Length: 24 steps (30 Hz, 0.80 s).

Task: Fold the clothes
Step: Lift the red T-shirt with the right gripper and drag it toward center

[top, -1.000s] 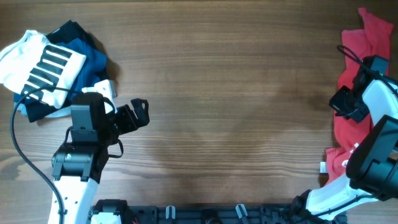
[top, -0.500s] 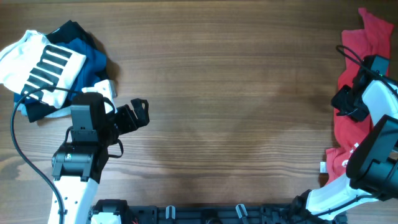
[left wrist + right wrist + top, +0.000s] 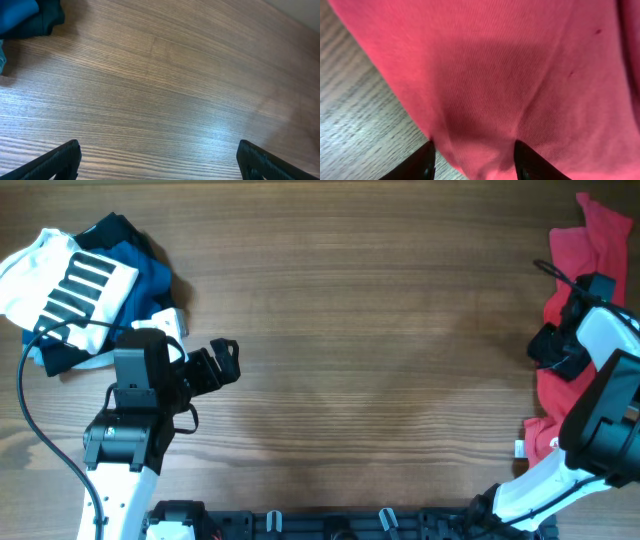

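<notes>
The red T-shirt (image 3: 592, 242) is crumpled along the table's edge, a long way from my left gripper, so my right gripper should drag it to the middle (image 3: 390, 310) before I fold it.
The red T-shirt (image 3: 600, 230) lies crumpled along the right edge of the table, running from the far corner toward the front. My right gripper (image 3: 553, 350) is at its left edge. In the right wrist view the red cloth (image 3: 510, 65) fills the frame, and the two fingers of the right gripper (image 3: 475, 160) stand apart with a bulge of cloth between them. My left gripper (image 3: 225, 365) is open and empty above bare wood at the left; its fingertips (image 3: 160, 160) show wide apart.
A white garment with black stripes (image 3: 60, 280) lies on navy and blue garments (image 3: 150, 275) at the far left; the blue cloth also shows in the left wrist view (image 3: 20, 12). A small white tag (image 3: 521, 448) sits by the shirt's lower edge.
My right gripper has shifted slightly at the shirt's left edge. The left arm has not moved.
</notes>
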Each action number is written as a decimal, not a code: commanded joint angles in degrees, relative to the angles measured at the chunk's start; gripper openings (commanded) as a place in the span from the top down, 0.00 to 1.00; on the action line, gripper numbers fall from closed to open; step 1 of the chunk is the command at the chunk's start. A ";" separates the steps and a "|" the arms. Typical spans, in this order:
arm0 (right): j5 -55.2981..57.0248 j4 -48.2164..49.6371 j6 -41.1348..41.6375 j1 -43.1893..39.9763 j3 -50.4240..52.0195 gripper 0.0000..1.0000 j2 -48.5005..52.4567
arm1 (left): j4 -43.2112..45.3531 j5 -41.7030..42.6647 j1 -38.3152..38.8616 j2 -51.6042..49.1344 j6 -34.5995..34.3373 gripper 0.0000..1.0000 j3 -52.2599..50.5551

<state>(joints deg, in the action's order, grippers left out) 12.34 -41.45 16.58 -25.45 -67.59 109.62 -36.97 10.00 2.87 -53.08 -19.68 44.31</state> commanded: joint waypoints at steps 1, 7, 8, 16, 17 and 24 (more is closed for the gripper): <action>1.40 0.31 -0.07 -0.13 0.83 0.48 1.42 | 0.04 0.87 0.24 -0.20 -0.31 0.00 0.96; 1.36 2.71 -0.04 -0.13 3.91 0.48 1.60 | 0.04 0.87 0.24 -0.20 -0.31 0.00 0.96; 1.05 3.50 -0.07 -0.13 4.83 0.51 1.60 | 0.04 0.87 0.24 -0.20 -0.31 0.00 0.96; 0.92 4.07 -0.04 -0.13 5.95 0.96 1.29 | 0.04 0.87 0.24 -0.20 -0.31 0.00 0.96; 0.87 3.58 -0.02 -0.13 5.64 0.96 0.98 | 0.07 0.87 0.24 -0.20 -0.31 0.00 0.96; -4.28 -2.16 -0.20 0.90 -0.70 0.96 -6.23 | 0.09 0.87 0.24 -0.20 -0.31 0.00 0.96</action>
<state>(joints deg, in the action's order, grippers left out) 12.19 -41.15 16.58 -25.39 -64.88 108.09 -36.97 10.00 2.87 -53.08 -19.68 44.31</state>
